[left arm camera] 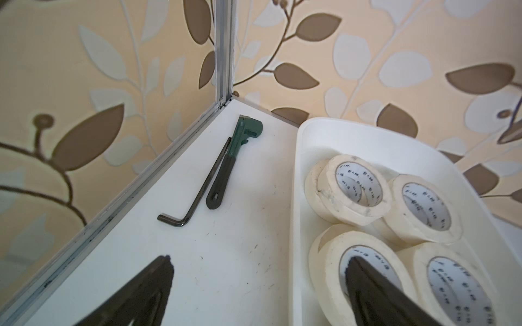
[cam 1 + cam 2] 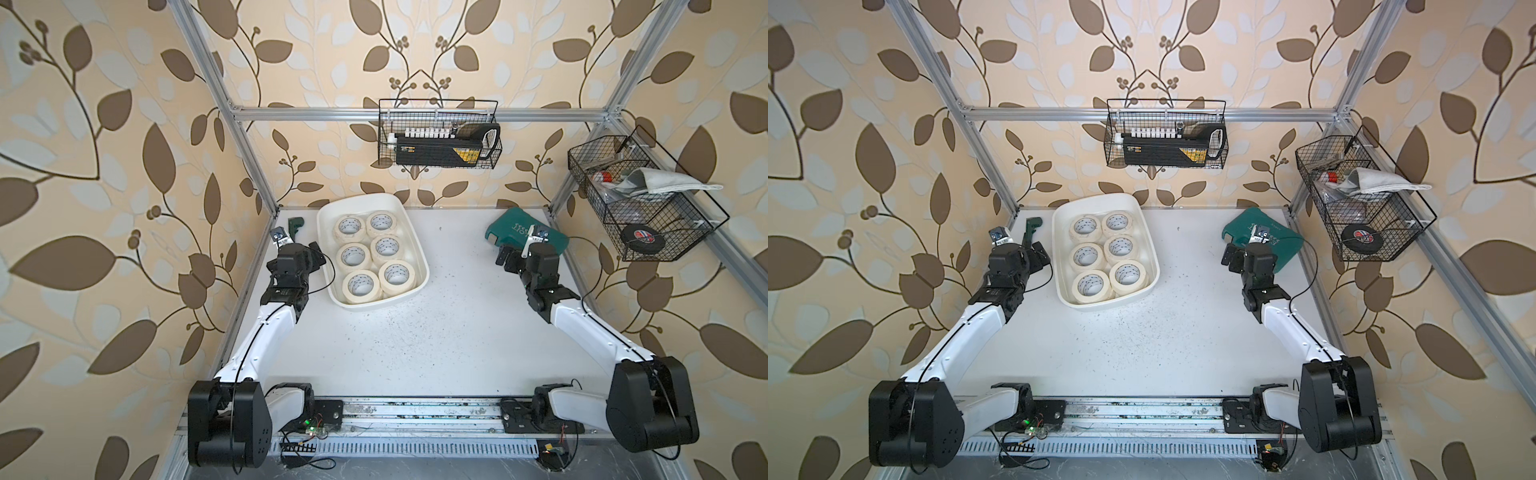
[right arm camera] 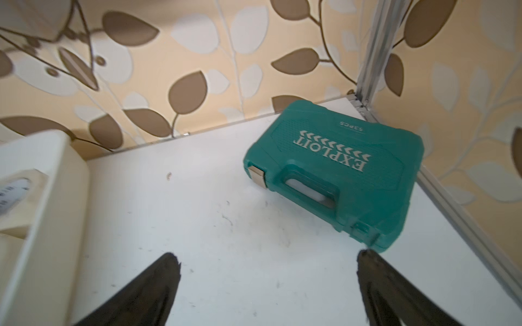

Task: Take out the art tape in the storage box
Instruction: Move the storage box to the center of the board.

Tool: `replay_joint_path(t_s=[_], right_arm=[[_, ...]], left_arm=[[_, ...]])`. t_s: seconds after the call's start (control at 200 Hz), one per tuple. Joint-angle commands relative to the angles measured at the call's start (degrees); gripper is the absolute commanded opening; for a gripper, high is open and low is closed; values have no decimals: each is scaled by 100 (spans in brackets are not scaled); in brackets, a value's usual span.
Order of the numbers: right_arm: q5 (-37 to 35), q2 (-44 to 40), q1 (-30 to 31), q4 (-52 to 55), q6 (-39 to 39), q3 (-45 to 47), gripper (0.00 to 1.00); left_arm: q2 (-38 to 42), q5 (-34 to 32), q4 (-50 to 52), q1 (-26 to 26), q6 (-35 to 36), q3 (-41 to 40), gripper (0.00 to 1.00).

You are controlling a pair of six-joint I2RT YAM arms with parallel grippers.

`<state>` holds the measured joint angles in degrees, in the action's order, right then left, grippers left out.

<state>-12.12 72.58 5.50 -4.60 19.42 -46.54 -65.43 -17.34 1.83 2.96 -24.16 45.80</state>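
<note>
The storage box (image 2: 372,251) sits at a slant next to the robot's left gripper, away from the table's middle, so the robot's right gripper should pull the box to the middle by its opposite rim (image 2: 418,236).
The storage box (image 2: 419,245) (image 2: 1152,255) is a shallow white tub at the back left of the table. Several cream art tape rolls (image 2: 409,279) (image 2: 1141,279) lie flat inside it in two rows, some stacked. My left gripper (image 2: 318,257) (image 1: 260,261) hangs open just left of the box's left wall. In its wrist view one finger (image 1: 367,282) shows over a roll (image 1: 327,254) and the other over the table. My right gripper (image 2: 505,255) (image 3: 268,255) is open over bare table on the right, holding nothing.
A teal tool case (image 2: 515,232) (image 3: 339,169) lies just behind the right gripper. A green wrench (image 1: 240,149) and a hex key (image 1: 197,192) lie in the back left corner. Two wire baskets (image 2: 440,137) (image 2: 648,199) hang on the frame, one holding a black tape roll (image 2: 640,239).
</note>
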Motion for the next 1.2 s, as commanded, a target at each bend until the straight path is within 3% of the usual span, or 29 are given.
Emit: replay_joint_path(t_s=[0.0,0.215,0.415,0.495,0.815,1.005,1.14,1.195], right_arm=[[1622,296,167,1588,995,-806,99],[2412,1761,1370,2239,818,-2294,97],[2536,3048,2017,2740,533,-3560,93],[2528,3527,2113,2951,428,-4031,87],[1635,4806,2229,3497,246,-5410,83],[1330,5515,2259,3691,234,-6232,76],[1288,5871,2259,3785,233,-6737,64],[1313,5993,2262,3800,205,-6876,55]], left_arm=[[55,697,1461,-72,-964,672,99],[-525,1806,3050,-129,-886,1870,99],[-937,1799,3725,-174,-518,2305,99],[-1102,1921,3762,-242,-466,2303,99],[-1905,2395,3739,-260,-386,2483,99],[-2050,2538,3703,-259,-386,2495,99],[-1992,2569,3732,-261,-374,2482,99],[-1950,2524,3737,-261,-385,2459,98]])
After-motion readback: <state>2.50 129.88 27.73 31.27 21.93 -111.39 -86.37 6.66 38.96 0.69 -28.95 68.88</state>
